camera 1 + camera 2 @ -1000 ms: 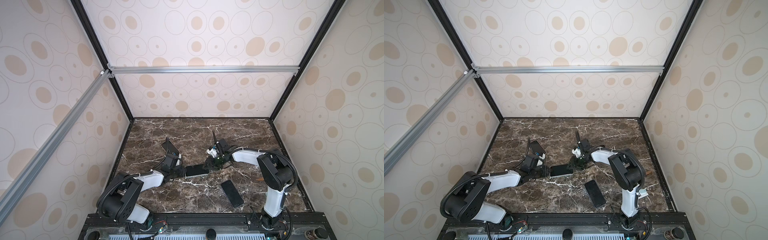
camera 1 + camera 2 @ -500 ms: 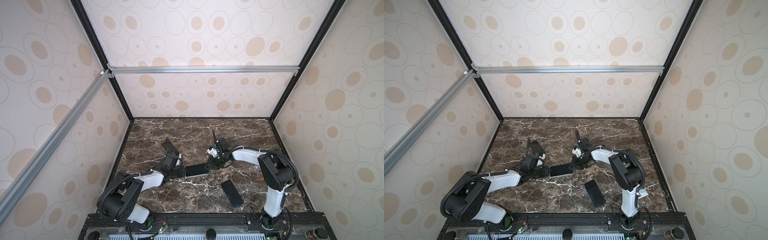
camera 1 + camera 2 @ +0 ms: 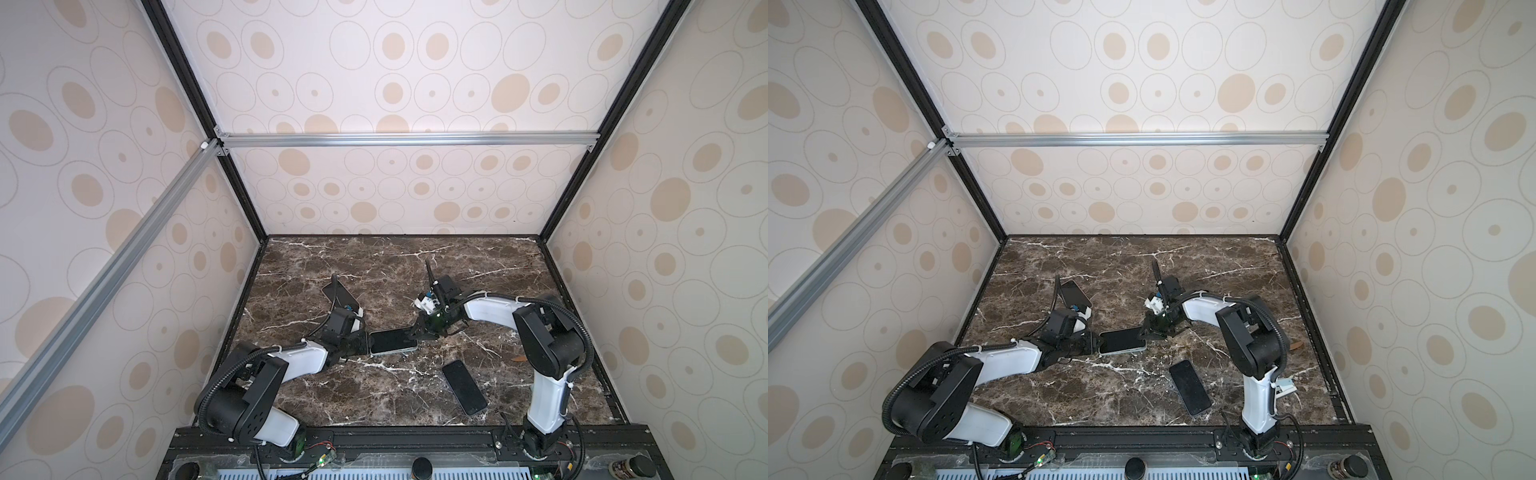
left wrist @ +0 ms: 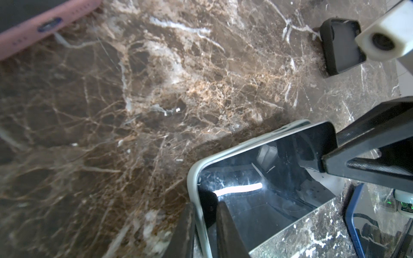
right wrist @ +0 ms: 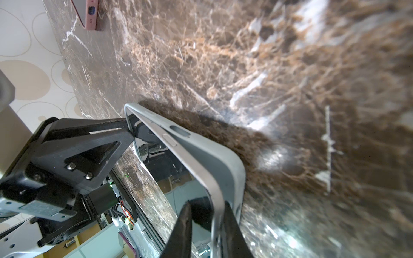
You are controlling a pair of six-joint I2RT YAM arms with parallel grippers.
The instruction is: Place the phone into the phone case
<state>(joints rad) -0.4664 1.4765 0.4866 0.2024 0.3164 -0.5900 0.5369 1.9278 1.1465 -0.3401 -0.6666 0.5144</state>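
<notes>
The phone's silver edge [image 5: 200,172] is in my right gripper, tilted above the phone case, so next I let go of it and then pinch the phone and the case's rim [image 5: 240,182] together.
In both top views the phone [image 3: 392,340] [image 3: 1122,340] lies mid-table, dark screen up, inside the pale grey-green phone case. My left gripper [image 3: 366,342] [image 3: 1098,343] is shut on its left end. My right gripper [image 3: 415,331] [image 3: 1144,330] is shut on its right end. In the left wrist view my left gripper [image 4: 204,207] straddles the phone case rim [image 4: 192,174], one finger on the glass [image 4: 268,201]. In the right wrist view my right gripper [image 5: 206,207] pinches the phone's silver edge [image 5: 194,165], which stands proud of the phone case [image 5: 230,165] at that corner.
A phone in a pink case [image 3: 338,293] [image 3: 1075,293] lies behind my left arm. A blue-edged phone [image 3: 464,387] [image 3: 1190,387] lies toward the front, right of centre. Patterned walls close in on three sides of the marble table [image 3: 415,266].
My right gripper's jaws have closed onto the phone's right end. The left gripper has tightened slightly on the left end. The phone has hardly shifted.
</notes>
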